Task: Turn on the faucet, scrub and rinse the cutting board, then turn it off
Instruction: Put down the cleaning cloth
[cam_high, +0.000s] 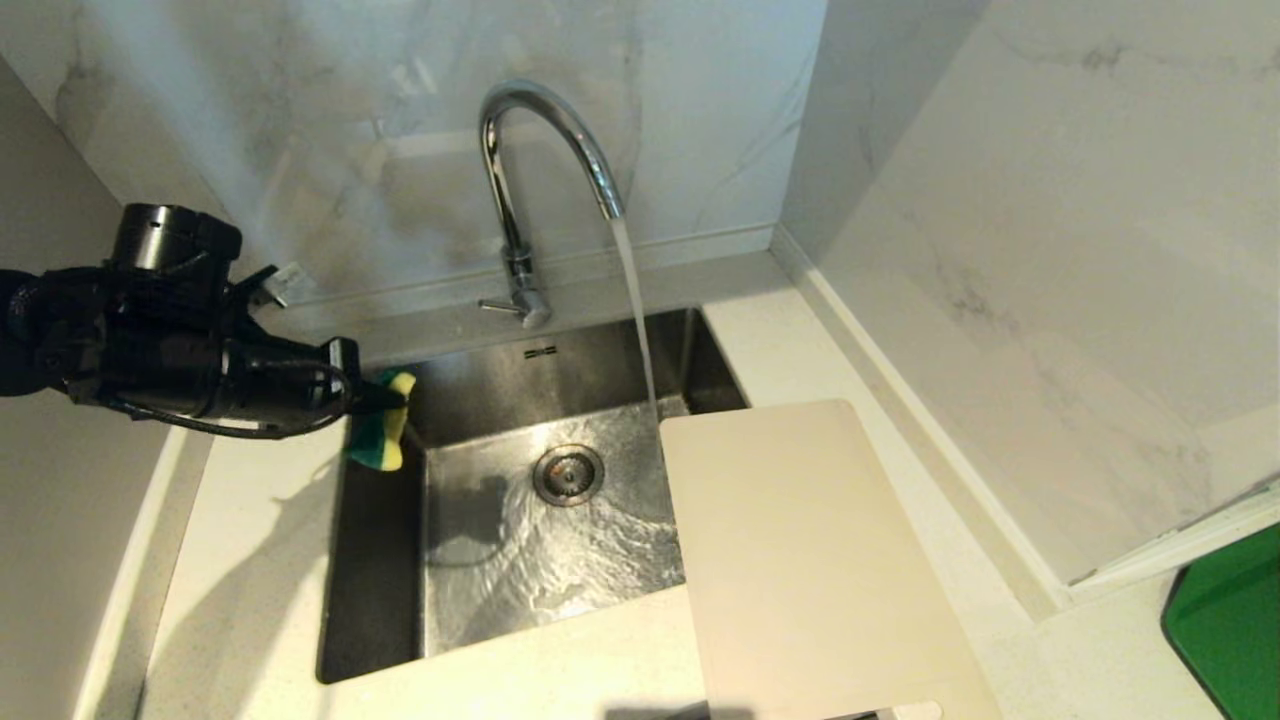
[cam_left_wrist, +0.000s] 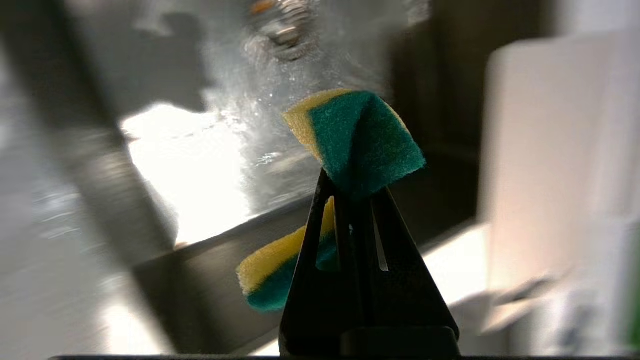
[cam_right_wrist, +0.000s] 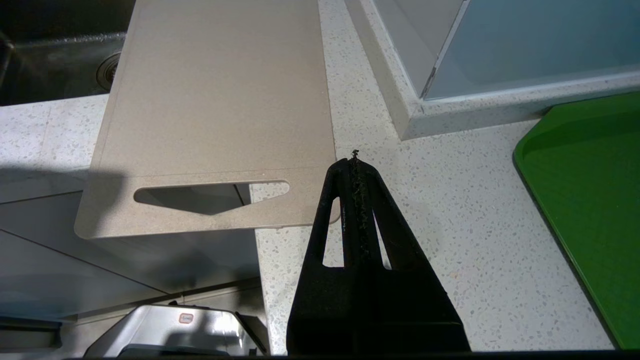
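Observation:
The part of the counter (cam_high: 256, 528) beside the sink is clear for the sponge (cam_high: 381, 438). My left gripper should go on moving there and going down until the sponge rests, and then let go.
Water runs from the chrome faucet (cam_high: 520, 180) into the steel sink (cam_high: 480, 400). The cream cutting board (cam_high: 800, 560) lies flat over the sink's right edge and the counter, and its handle slot (cam_right_wrist: 210, 195) overhangs the counter's front edge. At the sink's left rim my left gripper (cam_high: 385, 397) is shut on a yellow-and-green sponge (cam_high: 382, 435), which is folded between the jaws (cam_left_wrist: 357, 145). My right gripper (cam_right_wrist: 354, 160) is shut and empty, above the counter beside the board's near corner; it is out of the head view.
A green tray (cam_high: 1230, 620) sits on the counter at the far right. Marble walls (cam_high: 1050, 250) close in the back and right sides. The drain (cam_high: 568, 474) sits mid-sink with water spreading round it. A cabinet front (cam_right_wrist: 125, 265) drops below the counter edge.

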